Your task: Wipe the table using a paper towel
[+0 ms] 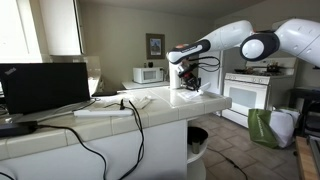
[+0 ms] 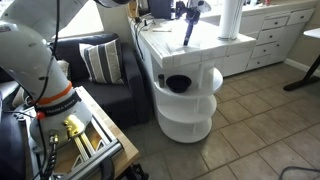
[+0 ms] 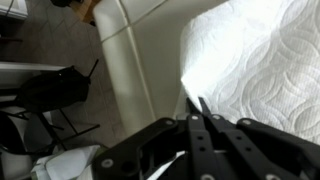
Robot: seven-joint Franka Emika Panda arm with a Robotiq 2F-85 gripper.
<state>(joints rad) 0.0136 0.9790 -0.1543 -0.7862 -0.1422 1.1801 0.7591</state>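
Note:
The paper towel in my gripper is near the counter's edge (image 3: 114, 70), so I should turn back and wipe it inward over the pale top (image 2: 166, 41).
The table (image 1: 150, 112) is a long counter with a pale top, and it shows in both exterior views (image 2: 195, 55). The white paper towel roll (image 2: 230, 18) stands upright at the counter's far end. My gripper (image 1: 186, 76) hangs over the counter's end and also shows from the opposite side (image 2: 186, 38). In the wrist view its fingers (image 3: 196, 102) are shut together on the edge of a white quilted paper towel sheet (image 3: 260, 60) that spreads over the top. The sheet shows as a white patch under the gripper (image 1: 197, 92).
An open laptop (image 1: 45, 90) with cables sits on the near counter. A microwave (image 1: 150, 74) and a white stove (image 1: 245, 95) stand behind. A dark couch (image 2: 100, 65) is beside the counter, with rounded end shelves (image 2: 185, 100) below it. A green bag (image 1: 262, 128) lies on the floor.

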